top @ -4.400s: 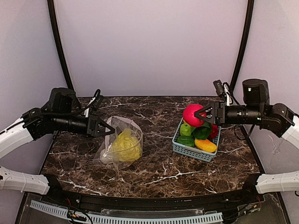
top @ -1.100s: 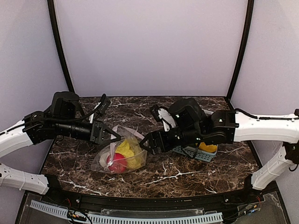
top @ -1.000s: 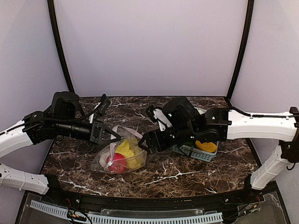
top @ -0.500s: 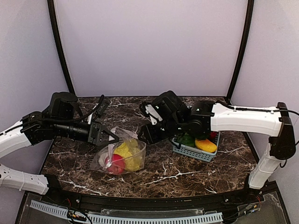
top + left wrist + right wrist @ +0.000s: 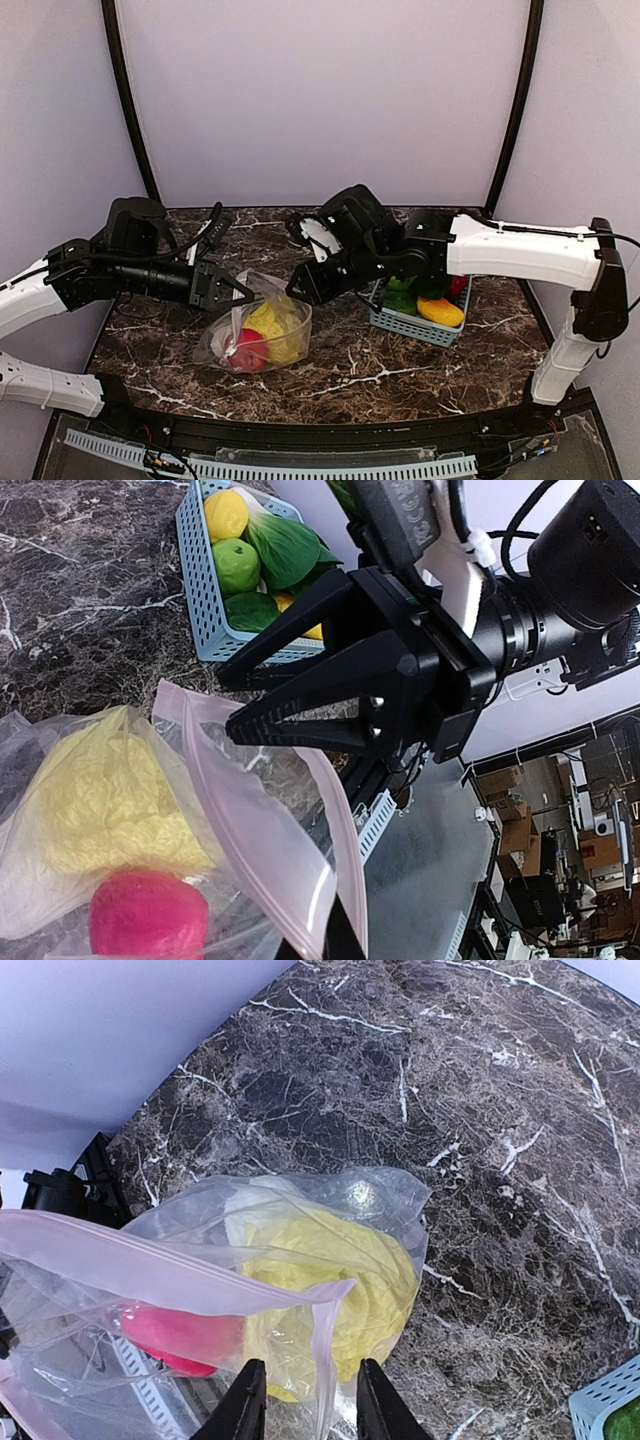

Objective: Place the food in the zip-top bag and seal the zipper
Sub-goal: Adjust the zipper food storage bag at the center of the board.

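Observation:
The bag sags low over the cabbage (image 5: 272, 322), so next my right gripper pinches the zipper's loose end (image 5: 332, 1293) and pulls up the bag's opening before more food goes in.
The clear zip-top bag (image 5: 258, 333) lies left of centre with its mouth held up. It holds the pale yellow cabbage (image 5: 276, 325) and the red fruit (image 5: 247, 349). My left gripper (image 5: 240, 293) is shut on the bag's mouth edge by the pinkish zipper (image 5: 262, 852). My right gripper (image 5: 293, 291) is open and empty just above the mouth's right end. In the right wrist view a flap of the bag (image 5: 335, 1350) hangs between its open fingers (image 5: 246, 1408), above the cabbage (image 5: 345, 1265) and red fruit (image 5: 178, 1337). The left wrist view shows the lemon (image 5: 226, 514) and green apple (image 5: 237, 565) in the basket.
The light-blue basket (image 5: 412, 324) stands right of centre with an orange-yellow pepper (image 5: 440, 312), green pieces and a leafy vegetable (image 5: 287, 546). My right arm reaches across above it. The back wall and two black posts close the far side.
The red fruit that my right gripper held over the basket now lies in the bag. In the last second the open right gripper has moved a little to the left at the bag's mouth.

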`<action>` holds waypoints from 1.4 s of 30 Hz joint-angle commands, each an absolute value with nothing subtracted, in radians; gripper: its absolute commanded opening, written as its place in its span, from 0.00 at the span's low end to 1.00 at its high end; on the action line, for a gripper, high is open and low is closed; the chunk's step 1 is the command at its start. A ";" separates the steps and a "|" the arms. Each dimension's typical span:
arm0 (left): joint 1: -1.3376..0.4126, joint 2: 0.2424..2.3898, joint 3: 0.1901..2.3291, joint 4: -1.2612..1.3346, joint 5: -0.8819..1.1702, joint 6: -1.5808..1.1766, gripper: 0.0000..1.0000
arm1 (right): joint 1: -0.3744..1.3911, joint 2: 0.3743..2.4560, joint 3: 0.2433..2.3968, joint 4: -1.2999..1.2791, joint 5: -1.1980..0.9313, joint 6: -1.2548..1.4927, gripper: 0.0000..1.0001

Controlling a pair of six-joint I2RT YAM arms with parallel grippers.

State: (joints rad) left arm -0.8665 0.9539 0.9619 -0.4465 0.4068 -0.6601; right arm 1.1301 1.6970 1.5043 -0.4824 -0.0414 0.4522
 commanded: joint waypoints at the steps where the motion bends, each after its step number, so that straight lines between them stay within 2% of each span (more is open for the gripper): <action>1: -0.859 0.944 0.956 -0.468 0.392 -0.635 0.01 | 1.128 1.751 1.529 -0.542 -0.053 0.429 0.29; 6: -0.859 0.948 0.926 -0.452 0.410 -0.650 0.01 | 1.129 1.748 1.528 -0.554 -0.036 0.437 0.27; 15: -0.857 0.974 0.919 -0.433 0.405 -0.648 0.01 | 1.127 1.712 1.549 -0.548 0.009 0.437 0.00; 21: -0.855 0.989 0.920 -0.481 0.355 -0.615 0.01 | 1.127 1.677 1.678 -0.598 0.087 0.424 0.00; 24: -0.855 0.979 1.034 -0.572 0.284 -0.554 0.01 | 1.127 1.636 1.746 -0.552 0.096 0.449 0.00; 29: -0.850 0.967 1.176 -0.662 0.222 -0.492 0.01 | 1.127 1.585 1.736 -0.406 0.054 0.452 0.00; 32: -0.850 0.965 1.167 -0.665 0.209 -0.519 0.01 | 1.127 1.584 1.727 -0.408 0.070 0.478 0.00; 36: -0.850 0.934 1.071 -0.546 0.233 -0.606 0.01 | 1.128 1.554 1.671 -0.408 0.090 0.512 0.00; 42: -0.849 0.950 1.044 -0.478 0.283 -0.634 0.01 | 1.130 1.518 1.578 -0.497 0.258 0.554 0.00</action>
State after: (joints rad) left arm -0.8555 0.9497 1.0454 -0.5243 0.2516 -0.6033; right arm 1.1309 1.5616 1.6238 -0.4561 0.1184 0.5087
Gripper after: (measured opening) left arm 0.009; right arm 0.006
